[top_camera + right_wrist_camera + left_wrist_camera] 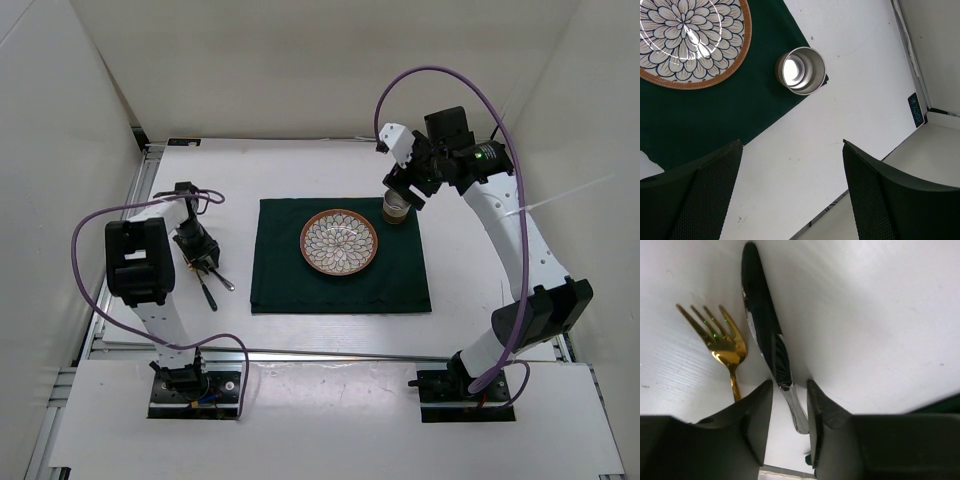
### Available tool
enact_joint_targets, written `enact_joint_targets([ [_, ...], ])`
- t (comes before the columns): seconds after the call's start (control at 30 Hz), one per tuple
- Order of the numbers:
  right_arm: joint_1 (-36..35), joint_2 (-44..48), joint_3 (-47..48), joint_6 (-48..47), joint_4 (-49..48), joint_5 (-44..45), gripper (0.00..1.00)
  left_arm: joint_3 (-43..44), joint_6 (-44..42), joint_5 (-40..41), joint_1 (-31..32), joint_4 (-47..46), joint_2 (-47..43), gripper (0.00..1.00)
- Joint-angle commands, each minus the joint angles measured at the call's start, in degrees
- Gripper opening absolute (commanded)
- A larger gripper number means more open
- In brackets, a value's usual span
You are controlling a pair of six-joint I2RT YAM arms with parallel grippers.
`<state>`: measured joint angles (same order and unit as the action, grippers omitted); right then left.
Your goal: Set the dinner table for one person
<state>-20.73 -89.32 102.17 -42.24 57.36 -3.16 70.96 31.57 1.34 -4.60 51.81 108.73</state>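
I should open my left gripper's narrowly open fingers, because the knife point(767, 322) slants between them, and close them squarely, in line, on the knife's handle point(796, 412) before lifting.
On the white dinner table point(300, 170) a dark green cloth point(340, 290) carries a flower-patterned plate point(339, 242) and a metal cup point(397, 208) at its far right corner. Left of the cloth, a shiny knife point(765, 325) and a gold fork point(722, 337) lie side by side. My left gripper point(790, 385) is low over them, its jaws narrowly open on either side of the knife's handle, with a gap still showing. My right gripper point(792, 150) hangs wide open and empty above the table, just beyond the cup point(801, 70) and the plate point(690, 35).
Metal rails edge the table, and white walls enclose it on three sides. The cloth's corner point(715, 115) lies under the right gripper's left finger. A purple cable loops above each arm.
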Motion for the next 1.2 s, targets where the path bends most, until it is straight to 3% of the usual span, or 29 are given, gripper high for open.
enact_joint_targets([
  [0.0,0.16,0.55,3.12,0.75,0.91,-0.62,0.85,0.94,0.77,0.95,0.03,-6.11,2.63,0.42],
  [0.07,0.16,0.55,3.82,0.75,0.91,-0.01,0.85,1.55,0.77,0.94,1.08,-6.11,3.33,0.30],
  [0.33,0.16,1.60,4.35,1.45,1.44,1.84,0.85,1.02,0.77,2.25,2.32,-6.11,4.04,0.26],
  [0.37,0.16,1.60,4.35,1.46,1.44,1.84,0.85,1.02,-0.01,2.78,2.32,-6.11,4.04,0.22],
  [0.53,0.16,1.60,4.35,2.69,1.44,2.46,0.85,10.66,-2.91,4.53,2.32,-6.64,10.18,0.10],
  [0.63,0.16,2.13,4.35,2.69,1.44,2.46,0.85,17.60,-4.41,5.34,2.32,-7.16,13.17,0.10],
  [0.7,0.16,2.13,4.35,2.17,1.44,2.46,0.85,20.44,-4.94,6.39,2.32,-7.16,13.88,0.14],
  [0.8,0.16,2.13,4.35,2.16,1.44,2.46,0.85,21.85,-6.34,4.38,2.32,-6.55,14.58,0.28],
  [0.93,0.16,2.66,4.35,2.69,1.44,2.46,0.85,16.42,-6.35,1.48,2.32,-5.93,11.25,0.46],
  [1.17,0.16,2.66,6.02,3.22,1.44,1.93,0.85,9.56,-5.21,-0.73,2.84,-7.08,8.08,0.47],
])
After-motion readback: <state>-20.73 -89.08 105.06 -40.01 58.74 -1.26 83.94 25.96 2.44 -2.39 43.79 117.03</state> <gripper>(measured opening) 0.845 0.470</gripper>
